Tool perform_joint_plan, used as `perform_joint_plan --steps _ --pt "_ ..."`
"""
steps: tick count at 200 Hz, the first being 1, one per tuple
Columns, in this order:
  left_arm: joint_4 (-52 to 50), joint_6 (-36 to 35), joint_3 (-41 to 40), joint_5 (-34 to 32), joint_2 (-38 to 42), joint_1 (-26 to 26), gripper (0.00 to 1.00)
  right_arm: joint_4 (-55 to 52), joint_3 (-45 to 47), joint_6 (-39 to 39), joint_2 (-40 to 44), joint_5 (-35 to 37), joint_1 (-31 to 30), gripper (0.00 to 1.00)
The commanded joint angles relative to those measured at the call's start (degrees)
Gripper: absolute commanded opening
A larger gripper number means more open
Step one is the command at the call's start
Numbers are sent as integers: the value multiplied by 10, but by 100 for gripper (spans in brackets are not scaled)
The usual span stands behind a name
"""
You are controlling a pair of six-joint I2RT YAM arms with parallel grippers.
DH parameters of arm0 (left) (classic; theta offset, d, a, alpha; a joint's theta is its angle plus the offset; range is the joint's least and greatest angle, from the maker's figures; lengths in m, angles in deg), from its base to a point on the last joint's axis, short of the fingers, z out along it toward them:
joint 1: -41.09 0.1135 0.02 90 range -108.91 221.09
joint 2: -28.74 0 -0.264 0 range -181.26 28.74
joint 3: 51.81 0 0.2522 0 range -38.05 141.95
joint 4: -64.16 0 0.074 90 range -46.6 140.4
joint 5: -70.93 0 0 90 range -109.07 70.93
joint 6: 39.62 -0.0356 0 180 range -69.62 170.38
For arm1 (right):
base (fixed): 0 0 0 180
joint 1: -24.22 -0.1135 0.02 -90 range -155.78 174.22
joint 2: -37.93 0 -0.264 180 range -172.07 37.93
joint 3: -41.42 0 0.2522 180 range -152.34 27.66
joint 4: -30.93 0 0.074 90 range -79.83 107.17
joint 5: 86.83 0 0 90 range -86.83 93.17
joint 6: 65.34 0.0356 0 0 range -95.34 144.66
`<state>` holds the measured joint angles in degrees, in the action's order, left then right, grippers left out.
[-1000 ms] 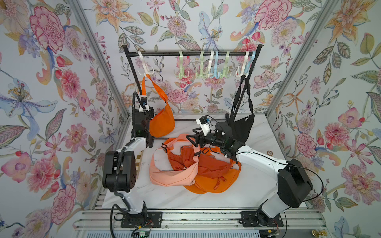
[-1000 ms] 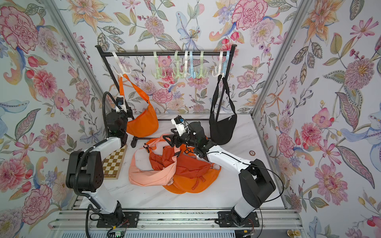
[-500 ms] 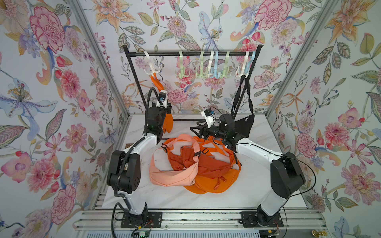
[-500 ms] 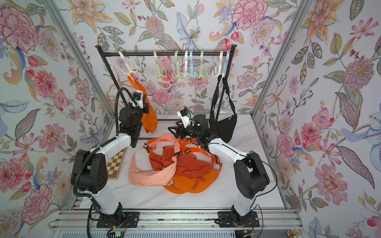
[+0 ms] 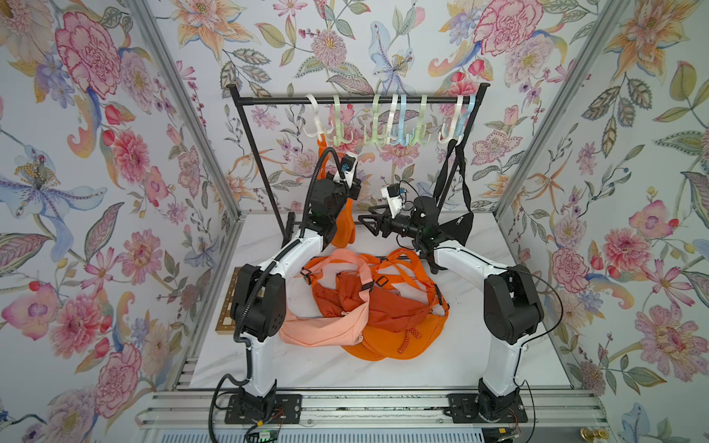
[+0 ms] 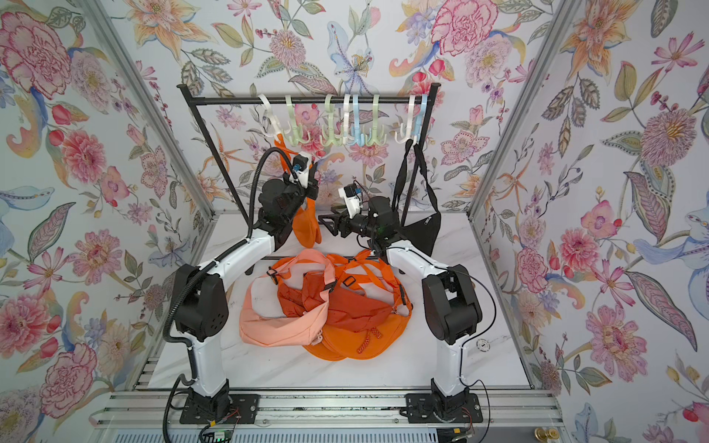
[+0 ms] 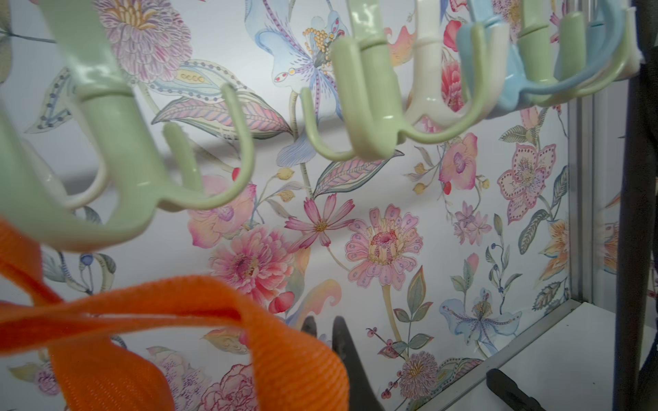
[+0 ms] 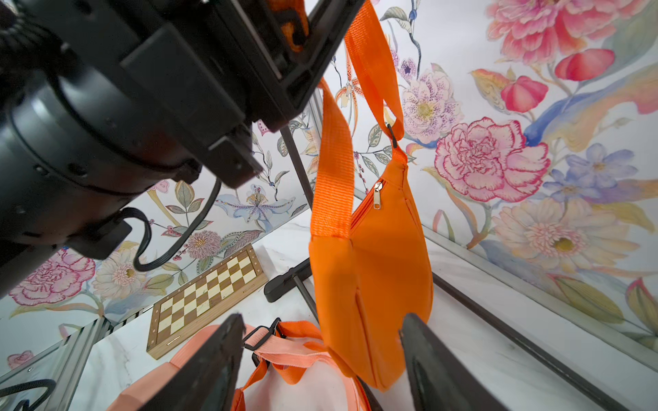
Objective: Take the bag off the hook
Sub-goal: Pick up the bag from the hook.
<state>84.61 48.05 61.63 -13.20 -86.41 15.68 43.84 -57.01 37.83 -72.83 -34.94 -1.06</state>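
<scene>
My left gripper should ease back because the white hook [image 5: 316,113] is tilting under its pull on the orange strap. My right gripper should then lift the strap's other side [image 8: 374,67].
An orange bag [image 5: 342,231] [image 6: 307,226] [image 8: 370,270] hangs by its orange strap [image 7: 171,306] from a white hook [image 5: 317,126] near the left end of the black rack [image 5: 356,100]. My left gripper [image 5: 353,187] [image 7: 324,327] is raised just under the hooks and shut on that strap. The strap's top loop meets the hook's prongs; whether it still rests on them I cannot tell. My right gripper [image 5: 366,226] [image 8: 322,316] is open and points at the bag's lower end, which shows between its fingers [image 8: 217,359] untouched.
A black bag [image 5: 456,227] hangs from a hook at the rack's right end. Several empty green, white and blue hooks [image 5: 399,130] [image 7: 370,117] line the rail. A pile of peach and orange bags [image 5: 364,307] lies mid-table. A chessboard [image 8: 206,295] lies at the left edge.
The left gripper has risen and moved right with the strap; the hook and orange bag have shifted right along the rail. The right gripper has moved back toward the rack.
</scene>
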Motion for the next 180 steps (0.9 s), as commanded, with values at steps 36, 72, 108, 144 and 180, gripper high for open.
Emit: perform_joint_plan --steps 36,72,108,144,180 --pt "-39 -34 30 20 8 -24 0 10 -2 3 17 -24 33 72" --pt "-32 -32 -52 25 80 0 0 -29 -27 -8 21 -23 32 71" --pt "-40 -22 -106 16 131 39 0 -33 -8 -9 51 -24 28 71" --pt "-72 -37 -102 5 142 53 0 -40 -60 -9 2 3 9 72" --pt "-84 -42 -94 6 142 53 0 -7 -176 -64 -98 58 -17 75"
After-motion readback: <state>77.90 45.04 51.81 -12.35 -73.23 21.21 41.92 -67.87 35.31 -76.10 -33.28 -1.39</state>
